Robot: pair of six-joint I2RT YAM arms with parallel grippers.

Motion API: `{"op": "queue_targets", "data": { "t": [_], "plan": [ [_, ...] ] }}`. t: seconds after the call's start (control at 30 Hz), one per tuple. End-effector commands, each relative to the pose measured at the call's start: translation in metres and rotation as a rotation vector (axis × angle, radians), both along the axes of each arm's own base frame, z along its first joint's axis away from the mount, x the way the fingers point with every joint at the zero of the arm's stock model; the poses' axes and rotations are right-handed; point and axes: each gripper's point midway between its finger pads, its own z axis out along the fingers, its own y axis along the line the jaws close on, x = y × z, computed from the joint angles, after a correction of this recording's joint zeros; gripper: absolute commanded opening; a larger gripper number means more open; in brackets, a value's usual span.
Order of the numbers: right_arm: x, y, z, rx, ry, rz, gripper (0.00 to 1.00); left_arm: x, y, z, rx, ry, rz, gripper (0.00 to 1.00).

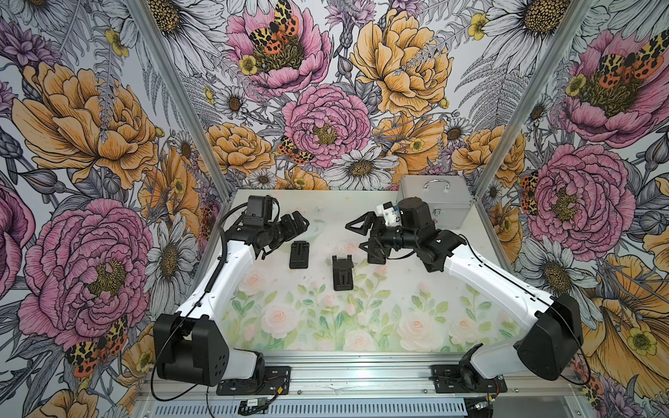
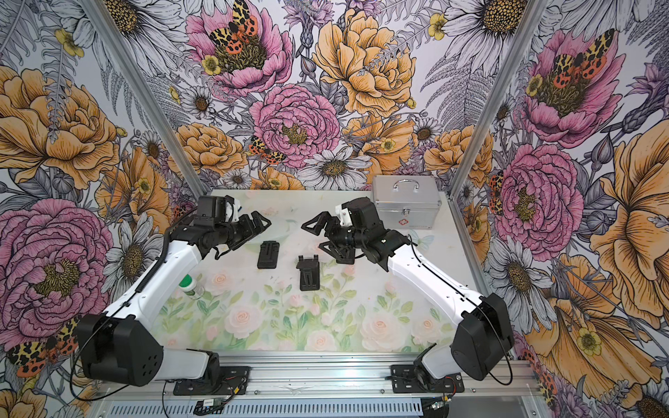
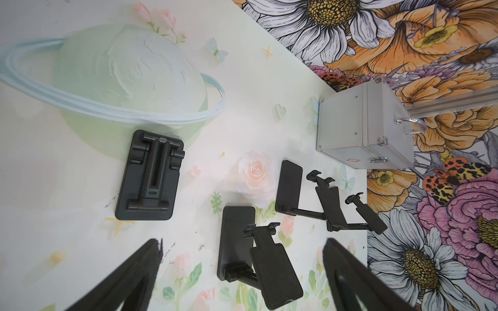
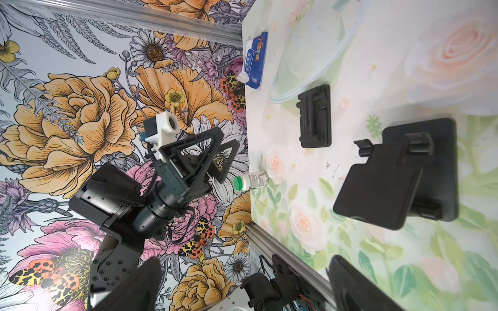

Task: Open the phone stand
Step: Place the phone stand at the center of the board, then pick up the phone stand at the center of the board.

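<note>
Next, my right gripper moves back and waits while my left gripper lifts the stand [image 1: 299,248], because the folded stand [image 1: 299,255] lies flat in front of my left gripper.
Four black phone stands lie on the floral table top. One folded flat stand [image 1: 299,254] [image 3: 151,175] [image 4: 315,115] is just in front of my left gripper [image 1: 298,221] [image 3: 242,242], which hovers open and holds nothing. A stand with its plate raised [image 1: 343,272] [image 3: 269,266] [image 4: 377,188] sits in the middle. Another raised stand [image 1: 376,255] [image 3: 289,185] is partly hidden under my right gripper [image 1: 356,237] [image 4: 245,259]. That gripper is turned on its side, open and empty, and touches no stand.
A silver carry case [image 1: 434,202] [image 3: 363,126] stands at the back right corner behind the right arm. A white bottle with a green cap [image 2: 192,286] [image 4: 250,181] lies by the left arm. A blue tissue pack [image 4: 254,60] is at the back left edge.
</note>
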Motion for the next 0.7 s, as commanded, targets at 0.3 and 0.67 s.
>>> {"op": "queue_targets", "data": {
  "t": [0.3,0.67],
  "plan": [
    [0.011,-0.014,-0.011,-0.122,-0.030,0.023,0.99,0.013,-0.003,-0.048,0.452,0.241,-0.113,0.73],
    [0.023,-0.022,-0.017,-0.115,-0.008,0.017,0.99,0.027,0.018,-0.100,0.570,0.362,-0.143,0.62]
  ]
}}
